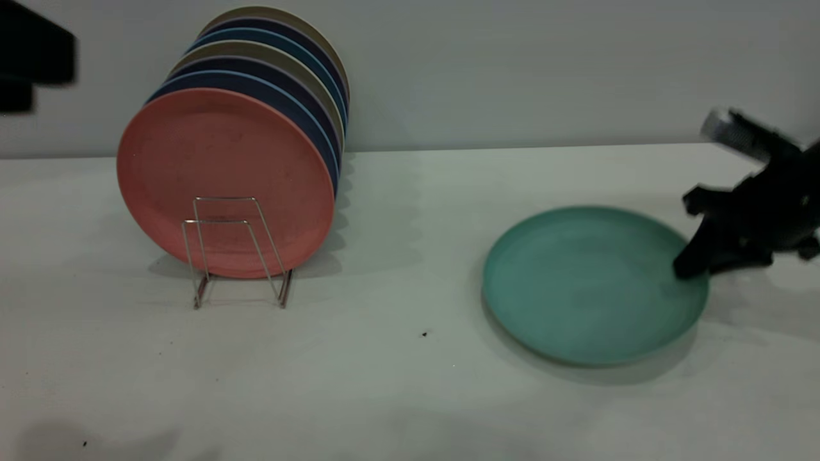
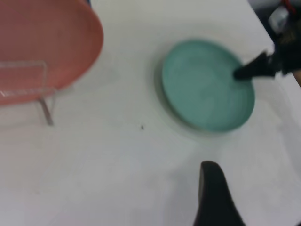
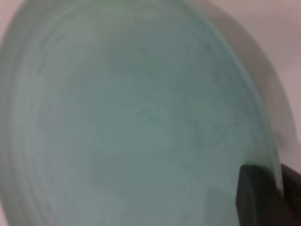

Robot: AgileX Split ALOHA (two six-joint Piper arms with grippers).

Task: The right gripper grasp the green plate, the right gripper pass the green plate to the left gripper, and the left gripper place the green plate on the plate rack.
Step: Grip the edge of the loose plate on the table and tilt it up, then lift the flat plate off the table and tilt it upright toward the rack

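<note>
The green plate (image 1: 593,285) is lying flat, a long way from the plate rack. Next, my right gripper lifts it upright so that my left gripper can take the opposite rim (image 1: 493,270).
The green plate (image 1: 592,282) is held just above the white table at the right; it also shows in the left wrist view (image 2: 207,84) and fills the right wrist view (image 3: 131,122). My right gripper (image 1: 688,266) is at the plate's right rim, with one jaw over the inside and the other outside, shut on the rim (image 3: 275,176). It shows far off in the left wrist view (image 2: 242,73). The plate rack (image 1: 237,256) stands at the left with several plates upright in it. My left gripper (image 1: 32,57) hangs high at the far left, away from the plate.
A salmon-pink plate (image 1: 224,179) stands at the front of the rack, with dark blue and beige plates (image 1: 301,70) behind it. The rack's two front wire loops hold no plate. The table's back edge meets a grey wall.
</note>
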